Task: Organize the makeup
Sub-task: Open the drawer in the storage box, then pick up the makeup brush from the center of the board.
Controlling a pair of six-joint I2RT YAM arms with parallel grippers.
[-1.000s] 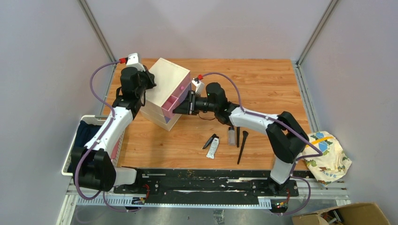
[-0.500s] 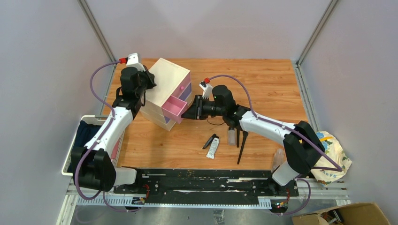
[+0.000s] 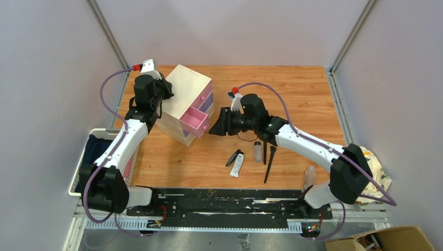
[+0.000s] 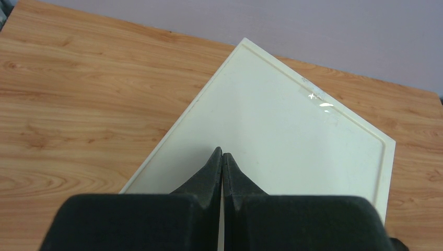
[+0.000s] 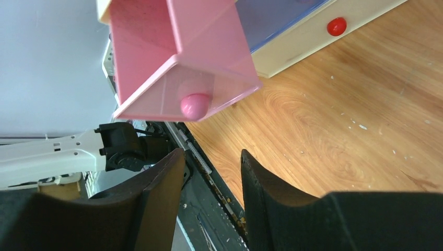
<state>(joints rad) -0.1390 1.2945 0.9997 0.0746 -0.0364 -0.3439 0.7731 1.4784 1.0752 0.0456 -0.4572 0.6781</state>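
My right gripper should keep moving toward the black brushes (image 3: 270, 159) until my fingers are on both sides of a brush's handle, because the pink drawer (image 3: 194, 119) is open, empty and out of its way.
The makeup lies on the table in front of my right arm: a white squeeze tube (image 3: 237, 165), a small clear bottle (image 3: 257, 151) and slim black brushes (image 3: 269, 164). Another clear bottle (image 3: 310, 177) stands by the right arm's base. The cream box (image 3: 189, 83) has its pink drawer (image 3: 194, 121) pulled out. My left gripper (image 4: 222, 154) is shut, its tips resting on the box top (image 4: 292, 130). My right gripper (image 5: 211, 157) is open, a short way back from the pink knob (image 5: 195, 104), with nothing between its fingers.
A purple drawer sits shut below the pink one, above a cream front with a red knob (image 5: 336, 26). A white basket (image 3: 83, 167) with dark cloth hangs off the table's left edge. A patterned cloth (image 3: 368, 175) lies at the right, a cardboard box (image 3: 386, 240) below it.
My right gripper drew the pink drawer out to the right, then opened and backed away from its knob. The left arm has not moved.
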